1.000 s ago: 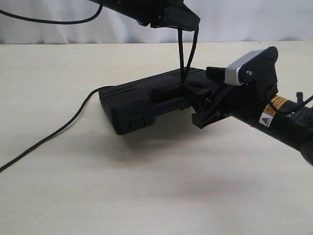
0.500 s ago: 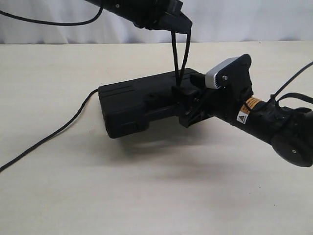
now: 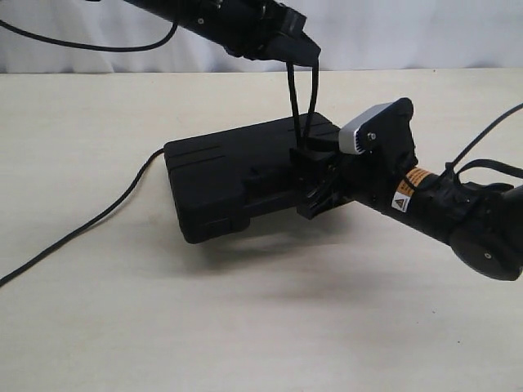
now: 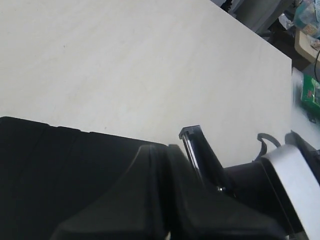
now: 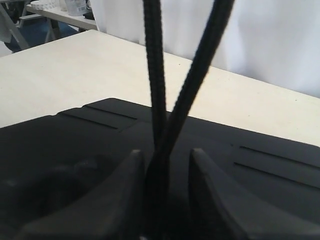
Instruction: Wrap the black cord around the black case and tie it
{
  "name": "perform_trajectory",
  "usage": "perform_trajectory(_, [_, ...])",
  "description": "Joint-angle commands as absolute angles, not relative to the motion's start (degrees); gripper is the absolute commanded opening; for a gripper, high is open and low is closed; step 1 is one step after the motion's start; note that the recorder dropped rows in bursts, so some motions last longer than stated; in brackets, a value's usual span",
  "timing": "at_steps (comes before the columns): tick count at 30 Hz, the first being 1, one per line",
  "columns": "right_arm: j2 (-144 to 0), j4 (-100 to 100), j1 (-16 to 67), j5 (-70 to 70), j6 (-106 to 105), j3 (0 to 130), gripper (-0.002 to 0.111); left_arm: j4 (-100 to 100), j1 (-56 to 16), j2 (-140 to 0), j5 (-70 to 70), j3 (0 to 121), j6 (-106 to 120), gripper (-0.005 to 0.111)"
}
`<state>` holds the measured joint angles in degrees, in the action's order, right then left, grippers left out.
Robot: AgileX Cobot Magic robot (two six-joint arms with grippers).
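Note:
My right gripper is at the crossed parts of the cord (image 3: 302, 131), far from the trailing cord (image 3: 107, 213). Next, my left gripper lets go of the cord's loop and brings the trailing cord over the case.
The black case (image 3: 221, 184) lies on the table, its near side raised a little. Two strands of the black cord (image 3: 301, 102) rise from the case's right end to my left gripper (image 3: 301, 59), which is shut on them above the case. The rest of the cord (image 3: 90, 224) trails left over the table. In the left wrist view the left gripper (image 4: 162, 147) has its fingers pressed together over the case (image 4: 50, 170). My right gripper (image 3: 315, 184) is at the case's right end. In its wrist view the right gripper (image 5: 166, 152) straddles the cord (image 5: 154, 75) above the ridged lid (image 5: 75, 135), with a gap beside one finger.
The pale table (image 3: 261, 327) stretches all round the case. A white curtain (image 3: 409, 33) hangs behind the far edge. The right arm's glossy cable (image 3: 482, 139) loops above its forearm. The right wrist camera housing (image 4: 290, 175) sits close below the left gripper.
My right arm has moved left onto the case's right end, so its fingers now flank the cord. The left gripper drifted slightly left with the strands. The case's near side came down towards the table.

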<state>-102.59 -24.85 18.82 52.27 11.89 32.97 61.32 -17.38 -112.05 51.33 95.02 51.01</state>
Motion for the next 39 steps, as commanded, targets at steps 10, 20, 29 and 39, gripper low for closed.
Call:
perform_trajectory(10, [-102.6,-22.2,23.6,48.4,12.9,35.9,0.018,62.5,-17.4,-111.6,50.6,95.5,51.2,0.0])
perform_trajectory(20, [-102.6,-14.8,24.8,39.4,12.9,37.2,0.004,53.7,-17.4,-111.6,47.8,95.5,49.4,0.048])
perform_trajectory(29, [-102.6,-14.4,24.8,37.4,12.9,37.1,0.004,24.3,-12.6,-107.6,44.7,95.6,38.3,0.058])
perform_trajectory(39, [-102.6,-14.4,24.8,37.4,12.9,37.1,0.004,-3.2,-6.6,-112.1,58.8,92.3,32.3,0.058])
